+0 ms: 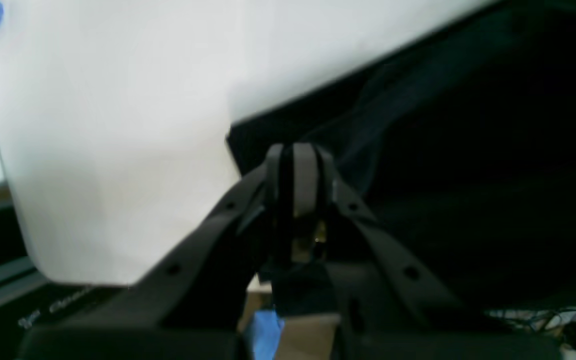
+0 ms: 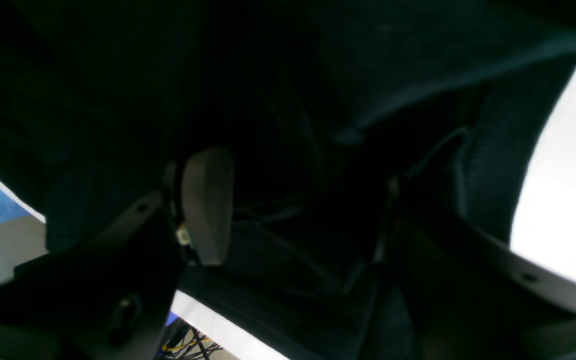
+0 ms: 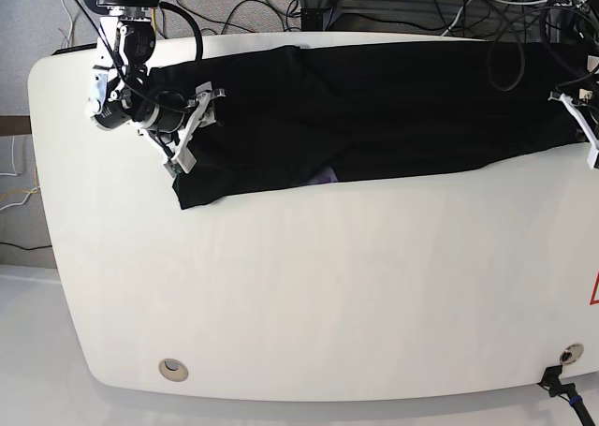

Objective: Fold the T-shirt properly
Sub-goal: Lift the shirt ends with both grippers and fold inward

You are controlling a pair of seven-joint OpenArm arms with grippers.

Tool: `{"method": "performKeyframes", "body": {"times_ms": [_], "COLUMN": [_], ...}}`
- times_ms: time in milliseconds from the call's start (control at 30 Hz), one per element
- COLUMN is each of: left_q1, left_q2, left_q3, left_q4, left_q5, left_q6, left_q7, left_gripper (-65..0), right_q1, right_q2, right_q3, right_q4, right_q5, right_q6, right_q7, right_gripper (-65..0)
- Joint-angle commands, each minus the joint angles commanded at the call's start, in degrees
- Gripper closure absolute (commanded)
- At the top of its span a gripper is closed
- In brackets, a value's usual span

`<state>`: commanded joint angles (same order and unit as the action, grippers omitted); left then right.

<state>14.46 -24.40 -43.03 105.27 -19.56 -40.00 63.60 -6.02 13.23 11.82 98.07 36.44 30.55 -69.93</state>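
My left gripper needs to keep pulling the T-shirt's creased end (image 1: 352,135), which it is pinching beside open white table, toward that open table (image 1: 160,180) until the T-shirt's end lies flat, and then let go.
The black T-shirt (image 3: 374,108) lies as a long folded band across the far part of the white table (image 3: 309,286). A small bit of purple print (image 3: 324,175) peeks out at its near edge. My right gripper (image 3: 192,131) is open over the shirt's left end. In the right wrist view its jaws (image 2: 298,200) stand wide apart with dark fabric (image 2: 278,75) beneath and around them. My left gripper (image 3: 585,126) is at the shirt's right end. In the left wrist view its fingertips (image 1: 293,155) are pressed together at the edge of the cloth (image 1: 468,150).
Cables (image 3: 374,5) and arm mounts run behind the table's far edge. Two round holes sit near the front corners (image 3: 171,369) (image 3: 564,354). The table's rounded edge shows in the left wrist view (image 1: 93,150), with floor clutter below.
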Motion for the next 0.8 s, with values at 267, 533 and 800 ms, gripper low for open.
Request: {"method": "performKeyframes", "body": {"times_ms": [267,533,800], "left_q1": [2.73,2.46,-2.81], "left_q2": [-1.67,-1.67,-1.76], "left_q3": [-1.05,-1.14,-1.05], "left_q4": [0.00,0.00,0.09], "left_q5": [2.20,10.20,13.80], "left_q6": [0.00,0.00,0.00], "left_q7": [0.00,-0.18,-0.09], "left_gripper": [0.0,-32.0,-46.1], "right_q1": [0.00,0.00,0.00], "right_q2": [-0.09,0.09,0.18], "right_q3": [0.00,0.00,0.00], "right_q4": [0.09,0.09,0.18], "right_q5": [0.09,0.18,0.26], "right_q6": [0.00,0.00,0.00], "right_q7": [0.00,0.00,0.00], "right_gripper": [-35.5,-35.5,-35.5]}}
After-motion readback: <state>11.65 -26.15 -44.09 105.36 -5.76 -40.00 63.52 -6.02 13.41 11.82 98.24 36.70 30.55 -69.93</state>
